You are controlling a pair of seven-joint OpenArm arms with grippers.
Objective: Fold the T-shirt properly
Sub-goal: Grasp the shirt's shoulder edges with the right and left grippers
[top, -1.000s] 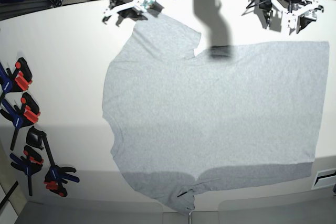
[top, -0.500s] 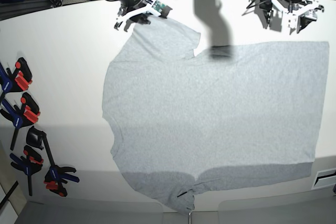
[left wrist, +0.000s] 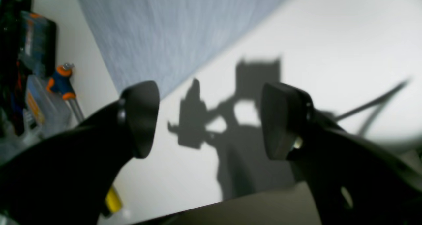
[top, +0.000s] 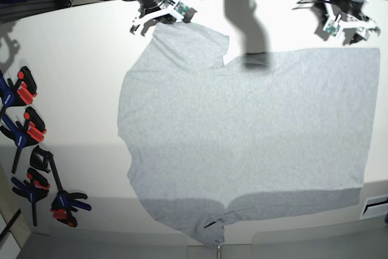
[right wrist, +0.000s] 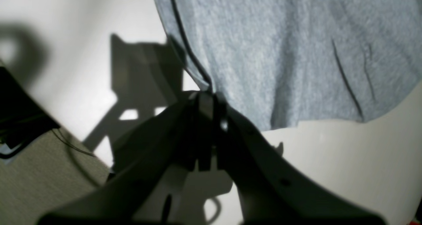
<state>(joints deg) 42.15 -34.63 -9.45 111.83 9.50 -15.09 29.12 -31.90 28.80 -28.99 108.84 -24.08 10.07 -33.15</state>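
Note:
The far sleeve [top: 193, 221] is loose and wrinkled at its tip [top: 213, 227], so I expect it to drag along, still creased, as I pull the T-shirt back.
The light grey T-shirt [top: 242, 131] lies spread flat on the white table [top: 73, 59] with its plain side up; no letters show. My right gripper [top: 162, 21] is at the far sleeve's corner, at the view's upper left. In the right wrist view the gripper [right wrist: 206, 98] is shut on the hem of that sleeve [right wrist: 280, 53]. My left gripper [top: 347, 28] hovers just beyond the shirt's far right corner, off the cloth. In the left wrist view the gripper [left wrist: 211, 119] is open and empty above bare table, with the shirt's edge [left wrist: 171, 30] ahead of it.
Several black, blue and red clamps [top: 27, 144] lie along the table's left edge. An orange and blue screwdriver [left wrist: 61, 81] shows in the left wrist view. The near sleeve [top: 215, 232] hangs over the table's front edge. Dark equipment stands behind the table's far edge.
My right gripper came in from the left to the far sleeve's corner, which has shifted slightly. My left gripper has moved to the right and turned, still open.

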